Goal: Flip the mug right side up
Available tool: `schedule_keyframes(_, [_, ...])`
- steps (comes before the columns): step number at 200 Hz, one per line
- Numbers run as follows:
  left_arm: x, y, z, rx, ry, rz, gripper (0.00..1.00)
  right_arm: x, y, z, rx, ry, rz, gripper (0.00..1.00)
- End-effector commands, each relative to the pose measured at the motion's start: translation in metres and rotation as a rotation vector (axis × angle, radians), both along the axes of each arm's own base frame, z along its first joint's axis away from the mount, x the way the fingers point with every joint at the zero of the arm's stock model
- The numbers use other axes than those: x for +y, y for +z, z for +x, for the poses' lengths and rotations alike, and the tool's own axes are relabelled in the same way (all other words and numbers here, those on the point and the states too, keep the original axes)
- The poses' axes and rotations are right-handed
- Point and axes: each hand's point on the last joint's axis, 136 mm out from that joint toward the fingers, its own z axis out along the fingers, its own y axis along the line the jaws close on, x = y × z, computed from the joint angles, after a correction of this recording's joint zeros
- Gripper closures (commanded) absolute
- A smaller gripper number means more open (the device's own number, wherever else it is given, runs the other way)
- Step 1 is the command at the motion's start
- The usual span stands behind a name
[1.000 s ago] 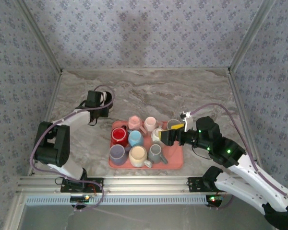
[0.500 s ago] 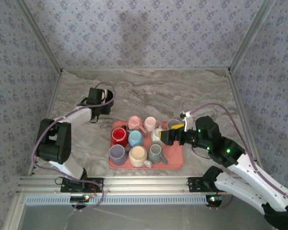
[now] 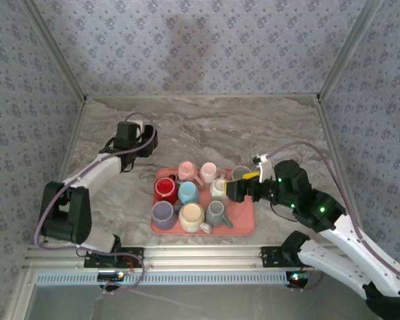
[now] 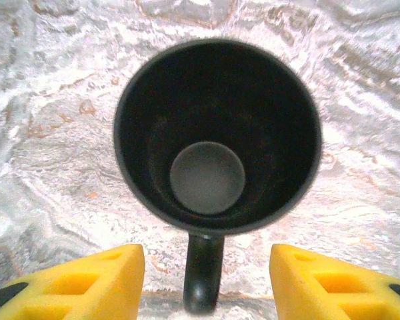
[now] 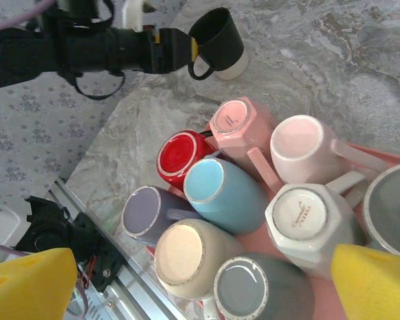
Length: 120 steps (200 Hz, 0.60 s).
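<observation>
There is empty tray (image 3: pixel 240 213) beside the grey mug next to the cream mug. My right gripper should keep going down and close around that grey mug's body (image 3: pixel 215 212).
A black mug (image 4: pixel 217 133) stands upright on the marble table, mouth up, and its handle points toward my left gripper (image 4: pixel 207 267). That gripper is open: its yellow fingers (image 4: pixel 87 280) stand on either side of the handle with clear gaps, touching nothing. The right wrist view shows the same mug (image 5: pixel 220 37) at the top, just off the left gripper's tip (image 5: pixel 180 50). My right gripper (image 3: pixel 228 191) hovers open over the tray's mugs with nothing between its fingers (image 5: pixel 373 280).
A pink tray (image 3: pixel 243 223) at the front centre holds several upside-down mugs, among them a red mug (image 5: pixel 183 155), a light blue mug (image 5: pixel 223 193), a cream mug (image 5: pixel 190 257) and a white mug (image 5: pixel 310 220). Patterned walls close in the table.
My left gripper has opened and let go of the black mug, and the left arm has risen slightly. The right arm has hardly moved.
</observation>
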Motion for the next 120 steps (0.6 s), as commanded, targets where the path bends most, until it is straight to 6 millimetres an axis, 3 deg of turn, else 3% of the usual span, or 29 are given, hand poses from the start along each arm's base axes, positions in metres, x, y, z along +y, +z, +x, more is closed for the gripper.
schedule_keyframes(1, [0.0, 0.043, -0.022, -0.079, 0.028, -0.063, 0.47, -0.014, 0.003, -0.001, -0.021, -0.012, -0.103, 0.0])
schedule_keyframes(34, [-0.003, 0.087, -0.064, -0.099, 0.05, -0.144, 0.46, -0.018, -0.006, 0.001, -0.006, -0.017, -0.212, 0.0])
schedule_keyframes(59, [-0.032, 0.112, -0.101, -0.055, -0.085, -0.116, 0.46, -0.018, -0.021, -0.003, -0.004, 0.064, -0.363, 0.0])
schedule_keyframes(88, [-0.069, 0.126, -0.145, -0.086, -0.284, -0.057, 0.46, -0.009, -0.033, -0.017, -0.003, 0.246, -0.525, 0.0])
schedule_keyframes(120, [-0.076, 0.124, -0.171, -0.071, -0.36, -0.126, 0.46, -0.006, -0.056, -0.023, 0.004, 0.363, -0.73, 0.02])
